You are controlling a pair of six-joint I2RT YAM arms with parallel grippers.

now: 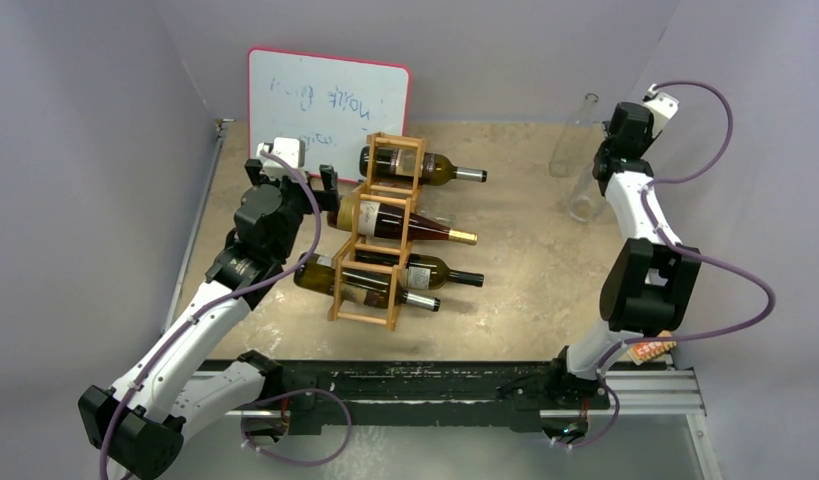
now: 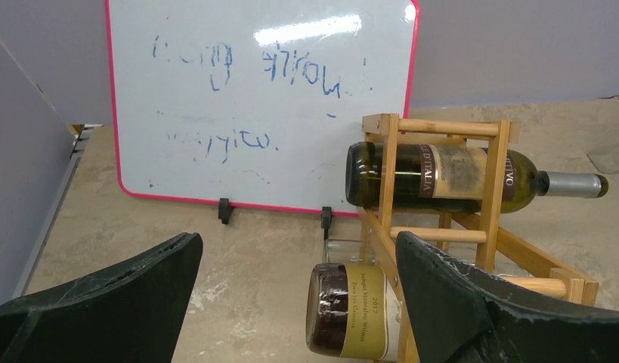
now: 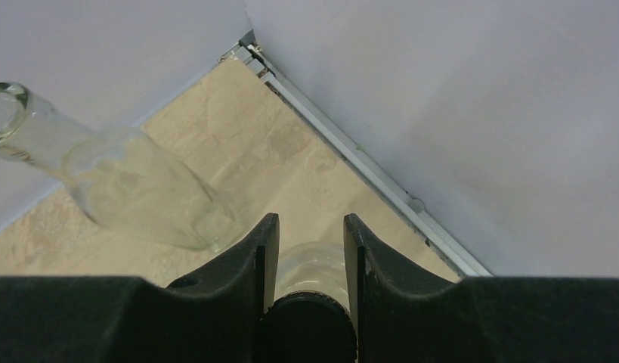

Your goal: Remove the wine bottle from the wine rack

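Note:
My right gripper has the held clear bottle (image 1: 587,190) hanging upright over the free spot (image 1: 584,213) next to the second one. It should keep lowering the bottle until the bottle's base rests, then let go.
The light wooden wine rack (image 1: 378,232) stands mid-table and holds several wine bottles lying on their sides. The top bottle (image 1: 430,167) is dark with a silver neck. The middle bottle (image 1: 410,226) has a gold cap. Two dark bottles (image 1: 360,284) lie lowest. My left gripper (image 1: 295,178) is open and empty, just left of the rack. In the left wrist view (image 2: 298,249) the gold-labelled base of a bottle (image 2: 353,308) sits between the fingers, and the rack (image 2: 388,174) is to the right. My right gripper (image 3: 310,227) is shut on the neck of a clear glass bottle (image 3: 314,261) in the far right corner.
A red-edged whiteboard (image 1: 328,100) leans on the back wall behind the rack. A second clear bottle (image 1: 573,135) stands at the back right, beside the held one (image 1: 585,200). Grey walls close in the left, back and right sides.

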